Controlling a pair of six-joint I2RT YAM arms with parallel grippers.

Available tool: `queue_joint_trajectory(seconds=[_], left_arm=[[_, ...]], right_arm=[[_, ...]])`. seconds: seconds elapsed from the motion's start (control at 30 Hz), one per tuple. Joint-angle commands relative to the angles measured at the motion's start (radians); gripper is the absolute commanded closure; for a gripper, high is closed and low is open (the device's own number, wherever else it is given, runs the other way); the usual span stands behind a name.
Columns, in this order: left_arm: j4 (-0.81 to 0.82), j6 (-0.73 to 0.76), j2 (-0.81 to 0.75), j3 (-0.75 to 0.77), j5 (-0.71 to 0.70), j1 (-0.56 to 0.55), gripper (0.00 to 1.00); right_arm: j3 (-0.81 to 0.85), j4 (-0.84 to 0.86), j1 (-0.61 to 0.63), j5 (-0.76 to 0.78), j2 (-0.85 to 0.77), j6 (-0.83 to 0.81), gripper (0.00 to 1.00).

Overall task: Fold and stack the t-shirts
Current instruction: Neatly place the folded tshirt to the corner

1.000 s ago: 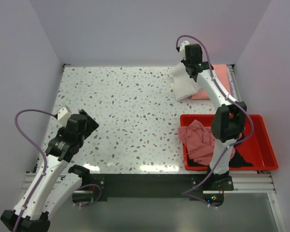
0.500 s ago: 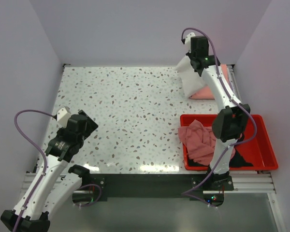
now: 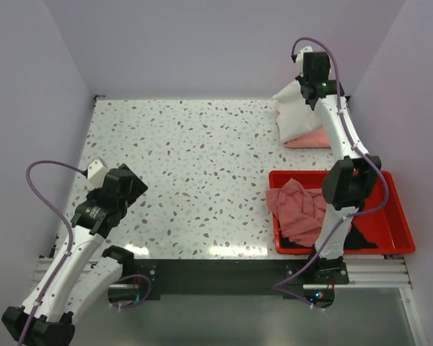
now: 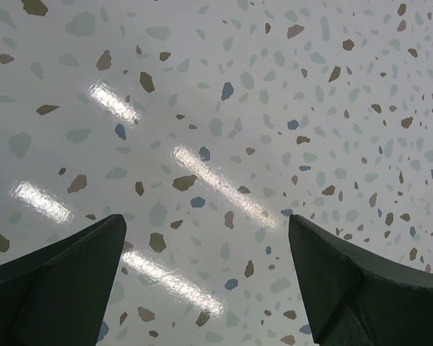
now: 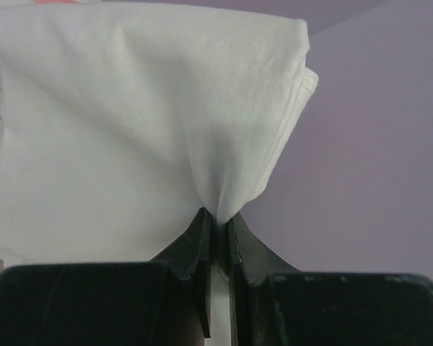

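Observation:
My right gripper keeps lowering the folded white t-shirt [image 3: 294,121], which hangs over the salmon-pink t-shirt [image 3: 312,140], until it lies flat there, and then lets go.
My right gripper [image 3: 309,92] is shut on the folded white t-shirt [image 3: 294,114] and holds it up at the far right corner; the cloth hangs over the salmon-pink t-shirt [image 3: 314,138] lying on the table. In the right wrist view the white t-shirt [image 5: 137,122] is pinched between the closed fingers [image 5: 218,225]; its print is hidden. A dusty-pink t-shirt [image 3: 297,210] spills over the left wall of the red bin [image 3: 397,216], with a black t-shirt [image 3: 362,238] inside. My left gripper [image 4: 206,238] is open and empty above bare table at the near left.
The purple back and right walls stand close to my right gripper. The speckled table [image 3: 195,166] stretches between the arms. The red bin sits at the near right beside the right arm's base.
My right gripper has carried the white t-shirt to the right and toward the back wall, over the salmon-pink t-shirt. The left arm has barely moved.

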Motion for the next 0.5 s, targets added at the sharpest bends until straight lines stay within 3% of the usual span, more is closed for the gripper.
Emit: queue_joint_trajectory(seconds=[0.0,0.47], left_arm=[[-0.003,-0.020,0.016,0.036,-0.030,0.006,0.00],[0.005,-0.017,0.074,0.040,-0.041,0.006,0.00]], right_arm=[[0.009,0.034,-0.039,0.009,0.004,0.024,1.00],[0.044,0.093,-0.117,-0.006,0.167,0.079,1.00]])
